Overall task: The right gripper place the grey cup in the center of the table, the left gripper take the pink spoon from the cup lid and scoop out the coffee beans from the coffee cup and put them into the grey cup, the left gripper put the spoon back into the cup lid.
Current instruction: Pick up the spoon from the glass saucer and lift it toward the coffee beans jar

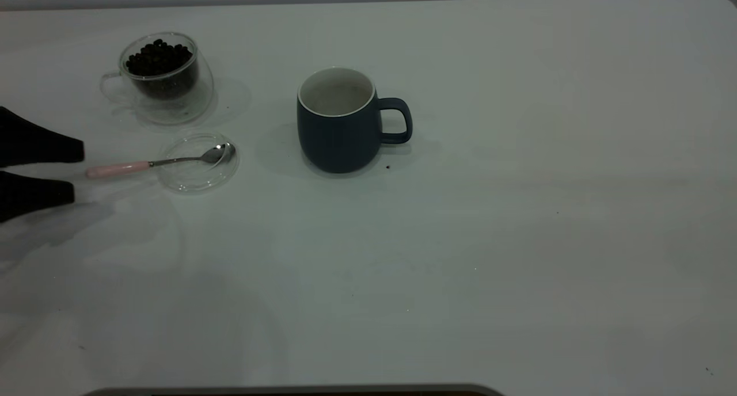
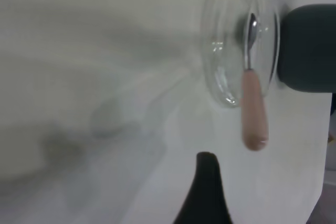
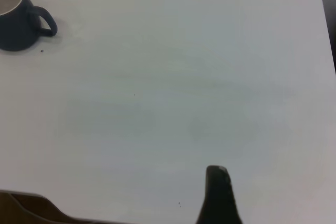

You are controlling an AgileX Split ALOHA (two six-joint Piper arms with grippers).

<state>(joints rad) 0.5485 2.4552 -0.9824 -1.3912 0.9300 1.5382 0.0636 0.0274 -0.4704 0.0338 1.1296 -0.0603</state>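
The pink spoon [image 1: 118, 169] will pick up only a few beans when the robot scoops, because the small, shallow bowl [image 1: 218, 153] is just a few coffee beans wide.
The grey cup [image 1: 339, 122] stands upright near the middle of the table [image 1: 518, 240], handle to the right, its inside white. The coffee cup [image 1: 166, 79] with coffee beans [image 1: 158, 57] stands at the back left. In front of it the cup lid [image 1: 198, 177] holds the pink spoon [image 1: 118, 169], bowl on the lid, handle pointing left. My left gripper [image 1: 72, 170] is open and empty at the left edge, just short of the handle's end. In the left wrist view the spoon [image 2: 254, 108] lies ahead of one finger [image 2: 207, 182]. Of my right gripper only one finger [image 3: 218, 195] shows, over bare table, far from the grey cup [image 3: 16, 22].
A small dark speck [image 1: 387, 167] lies by the grey cup's base. The rim of a brown, tray-like thing [image 1: 288, 388] runs along the bottom of the exterior view. The table's right half holds only a few tiny specks.
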